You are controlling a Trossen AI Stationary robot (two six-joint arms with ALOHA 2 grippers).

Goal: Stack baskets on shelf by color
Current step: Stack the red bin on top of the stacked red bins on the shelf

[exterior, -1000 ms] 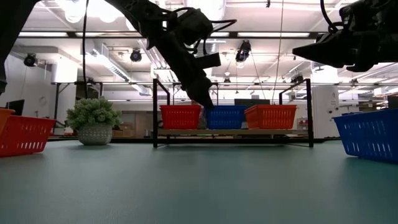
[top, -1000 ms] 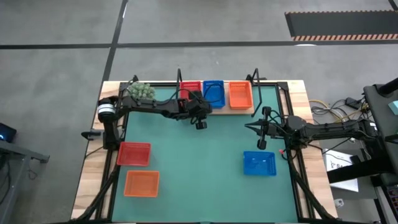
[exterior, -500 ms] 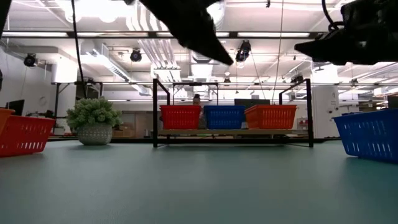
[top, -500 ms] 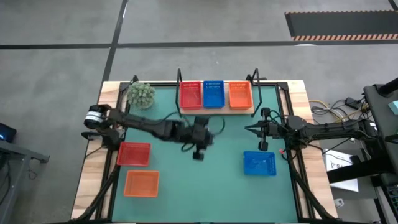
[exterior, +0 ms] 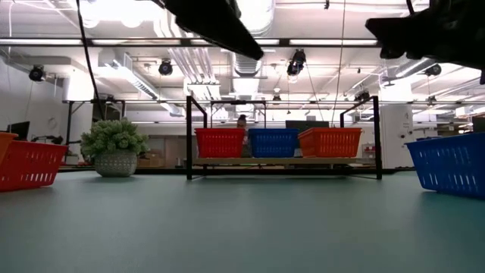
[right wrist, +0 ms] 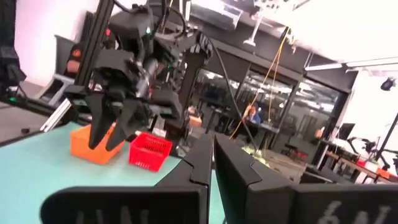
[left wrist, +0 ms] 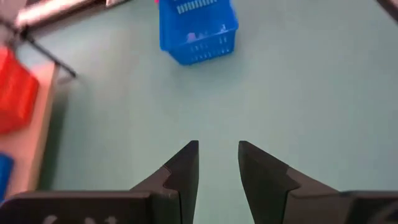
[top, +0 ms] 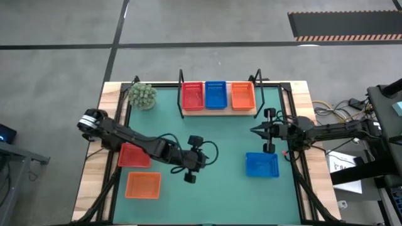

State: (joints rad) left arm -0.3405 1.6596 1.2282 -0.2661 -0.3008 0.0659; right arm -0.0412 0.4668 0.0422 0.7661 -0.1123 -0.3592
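Observation:
My gripper will lower the loose red basket [top: 134, 157], and it will nest down inside the red basket on the shelf [top: 193, 96], because that one is open and empty.
On the shelf [top: 217, 110] at the far edge stand a red basket [top: 192, 96], a blue one [top: 215, 95] and an orange one [top: 243, 95], side by side on its board. A loose blue basket [top: 261, 164] rests on the mat at the right. A red basket [top: 134, 155] and an orange basket [top: 142, 185] rest on it at the left. My left gripper [top: 204, 161] hangs open above the mat's middle, holding nothing, and its wrist view looks toward the blue basket [left wrist: 198, 28]. My right gripper [top: 254, 130] is shut and hovers just beyond the blue basket.
A potted plant [top: 142, 95] stands at the far left corner beside the shelf. The green mat [top: 226, 194] is bare across its middle and near side. Black frame rails [top: 295, 150] run along both side edges. The shelf's end frames [exterior: 189, 136] rise above the baskets.
My left gripper has drawn back from the shelf's red and blue baskets toward the near edge, rising, and now hangs over the mat's middle. The baskets on the shelf have stayed where they were.

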